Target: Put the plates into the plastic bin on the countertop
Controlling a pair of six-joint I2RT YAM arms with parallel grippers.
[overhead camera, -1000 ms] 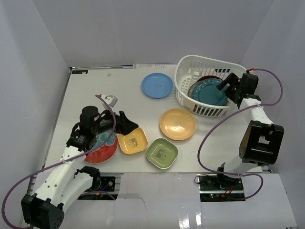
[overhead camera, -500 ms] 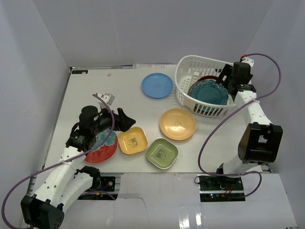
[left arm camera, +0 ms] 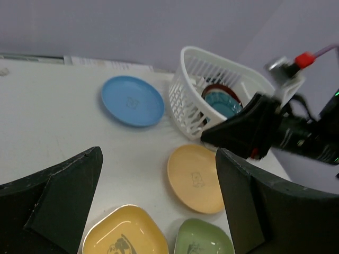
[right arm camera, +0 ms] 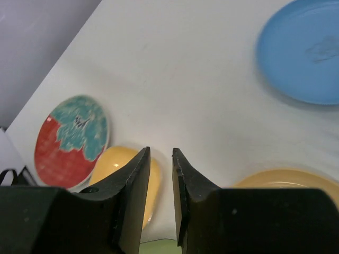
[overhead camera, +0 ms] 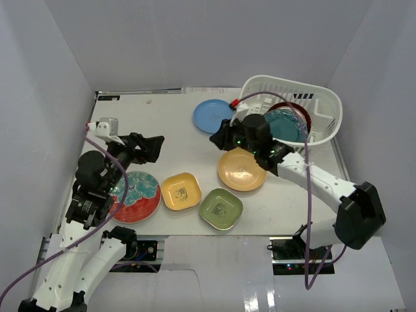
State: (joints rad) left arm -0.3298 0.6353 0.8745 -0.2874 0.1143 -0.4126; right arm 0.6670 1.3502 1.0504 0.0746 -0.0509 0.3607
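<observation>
I should reach across with my right gripper and take the red plate (overhead camera: 138,206) by its rim first, because the plate lies near my left arm, far from the bin.
The white plastic bin (overhead camera: 323,104) stands at the back right with a teal plate (overhead camera: 286,125) and a maroon-rimmed plate (overhead camera: 296,108) inside. On the countertop (overhead camera: 162,123) lie a light blue plate (overhead camera: 213,116), an orange plate (overhead camera: 242,169), a yellow squarish plate (overhead camera: 181,191), a green squarish plate (overhead camera: 221,208) and a red plate with a teal flower (overhead camera: 138,197). My left gripper (overhead camera: 148,148) hangs wide open and empty above the red plate's far side. My right gripper (overhead camera: 218,138) hovers between the blue and orange plates, jaws narrowed to a slim gap, empty.
Pale grey walls close in the countertop on three sides. In the left wrist view the right arm (left arm camera: 254,132) stretches across in front of the bin (left arm camera: 185,90). In the right wrist view bare tabletop (right arm camera: 175,79) lies between the blue plate (right arm camera: 304,53) and the red plate (right arm camera: 71,138).
My right arm has swung out of the bin, left over the middle of the table, and its jaws have narrowed. My left gripper has lifted back from the yellow plate, still open.
</observation>
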